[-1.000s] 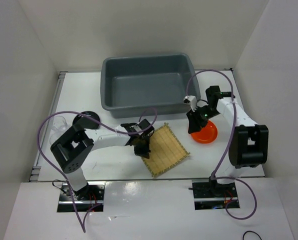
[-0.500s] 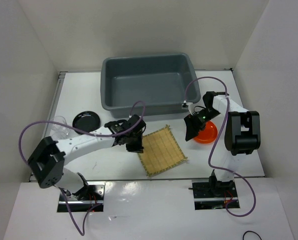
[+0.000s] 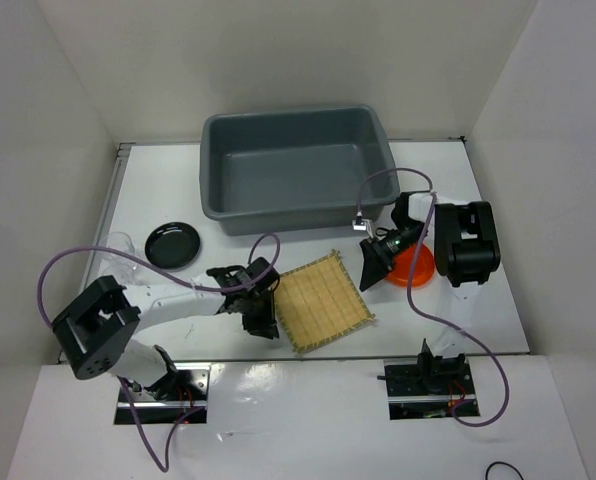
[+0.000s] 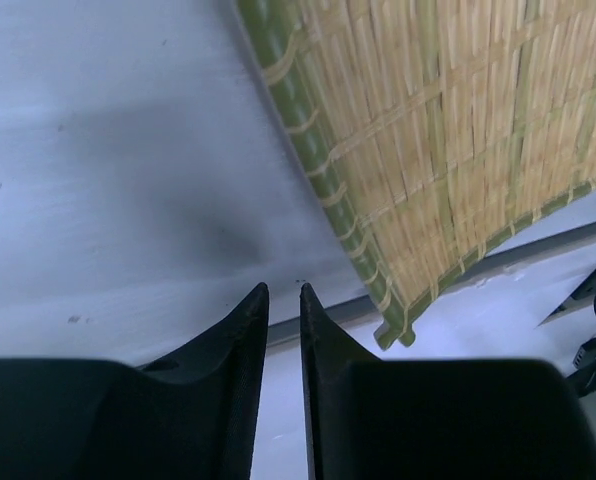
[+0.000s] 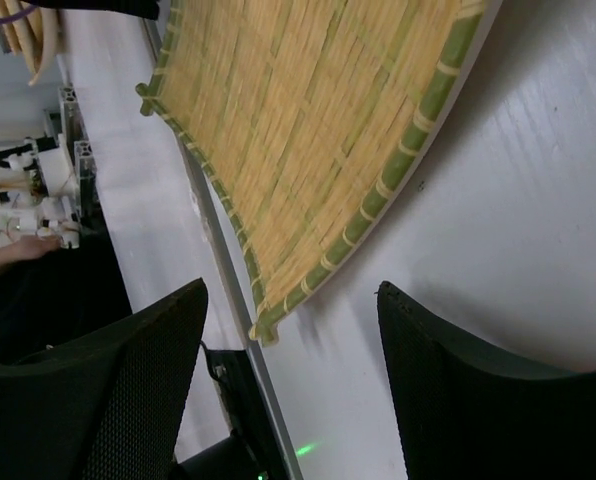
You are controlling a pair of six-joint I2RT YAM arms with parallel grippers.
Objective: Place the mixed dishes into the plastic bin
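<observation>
My left gripper should close its fingers, as the tan woven mat [image 3: 324, 302] lies flat just off it, and push the mat's edge [image 4: 344, 218] toward my open right gripper.
The tan woven mat [image 3: 323, 302] lies flat near the table's front edge, and it fills the upper right of the left wrist view [image 4: 448, 130] and the upper left of the right wrist view [image 5: 308, 130]. My left gripper [image 3: 262, 324] [image 4: 284, 290] sits just off the mat's left edge, its jaws a narrow slit apart with nothing between them. Off the mat's right corner my right gripper [image 3: 367, 272] [image 5: 293, 300] stands wide open and empty. The orange dish [image 3: 419, 264] lies behind the right gripper, partly hidden. The black dish [image 3: 173, 243] and clear cup [image 3: 119, 250] sit at the left. The grey plastic bin [image 3: 296, 212] stands at the back.
White walls close in the table on the left, back and right. A metal rail [image 4: 308, 325] runs along the front edge close to the mat's near corner. Purple cables [image 3: 78, 262] loop from both arms.
My left gripper slid off the mat to its left and parted slightly. My right gripper opened wide and moved left from the orange dish to the mat's right corner. The mat shifted a little.
</observation>
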